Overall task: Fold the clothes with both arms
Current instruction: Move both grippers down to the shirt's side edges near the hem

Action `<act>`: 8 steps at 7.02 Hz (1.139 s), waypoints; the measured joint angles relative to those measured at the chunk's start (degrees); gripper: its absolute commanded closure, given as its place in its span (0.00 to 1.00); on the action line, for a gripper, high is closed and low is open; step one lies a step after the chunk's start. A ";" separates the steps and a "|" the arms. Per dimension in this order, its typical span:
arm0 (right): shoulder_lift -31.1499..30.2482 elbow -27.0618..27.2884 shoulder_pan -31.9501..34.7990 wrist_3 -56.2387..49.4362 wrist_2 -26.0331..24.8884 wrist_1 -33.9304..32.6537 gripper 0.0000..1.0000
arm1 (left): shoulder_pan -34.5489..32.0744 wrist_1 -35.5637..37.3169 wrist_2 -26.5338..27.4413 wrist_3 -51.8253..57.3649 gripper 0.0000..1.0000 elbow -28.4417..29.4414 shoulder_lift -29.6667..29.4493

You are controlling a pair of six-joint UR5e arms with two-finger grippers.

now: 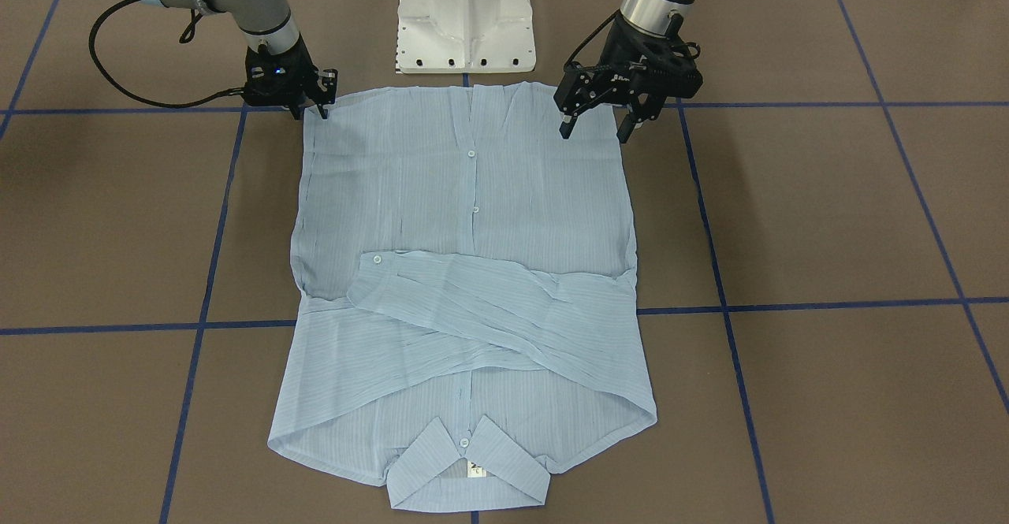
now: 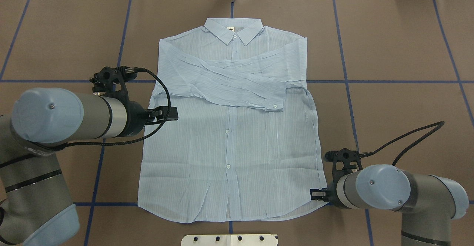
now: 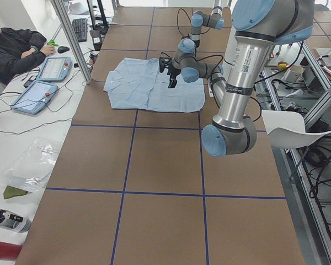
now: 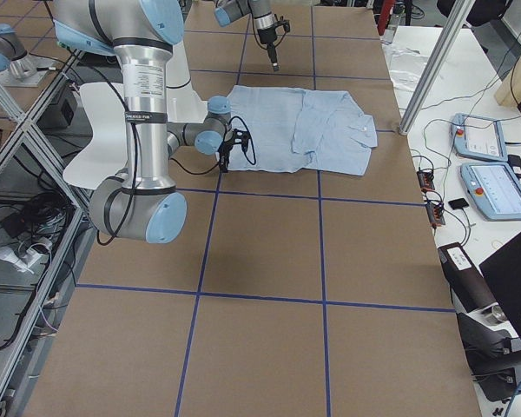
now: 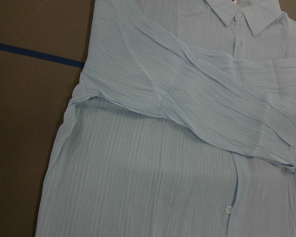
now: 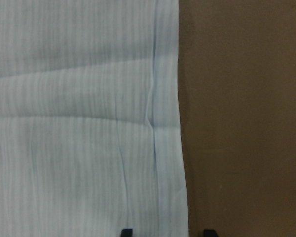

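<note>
The sleeves [image 1: 463, 308] rest within the shirt's outline, so the hem [image 1: 515, 90] will fold over and cover them when the robot carries it, and the collar will stay in view.
The light-blue striped shirt [image 1: 473, 217] lies flat and button-side up on the brown table, with the collar [image 2: 234, 31] at the far end from the robot. Both sleeves are folded across the chest [image 2: 222, 83]. My left gripper [image 1: 595, 131] is open and empty. It hangs well above the shirt's left edge [image 2: 172, 113], and the left wrist view shows the folded sleeves [image 5: 197, 113]. My right gripper [image 1: 314, 110] is open, low at the hem's right corner [image 2: 317, 194]. Its fingertips [image 6: 126, 232] straddle the shirt's side edge [image 6: 180, 123].
The white pedestal base [image 1: 465, 20] stands just behind the hem. Blue tape lines [image 2: 370, 81] cross the table. An operator [image 3: 16, 49] sits with tablets [image 3: 41, 94] beyond the table's far side.
</note>
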 measured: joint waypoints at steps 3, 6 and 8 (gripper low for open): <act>-0.24 -0.27 0.02 -0.03 0.19 -0.16 0.80 | 0.00 0.05 0.02 -0.01 0.00 -0.05 0.02; -0.05 -0.10 0.02 0.00 0.90 -0.27 1.00 | 0.00 0.05 0.08 -0.08 0.01 -0.09 0.28; 0.04 0.43 0.05 0.00 1.01 -0.27 1.00 | 0.00 -0.04 -0.01 -0.07 0.01 -0.01 0.89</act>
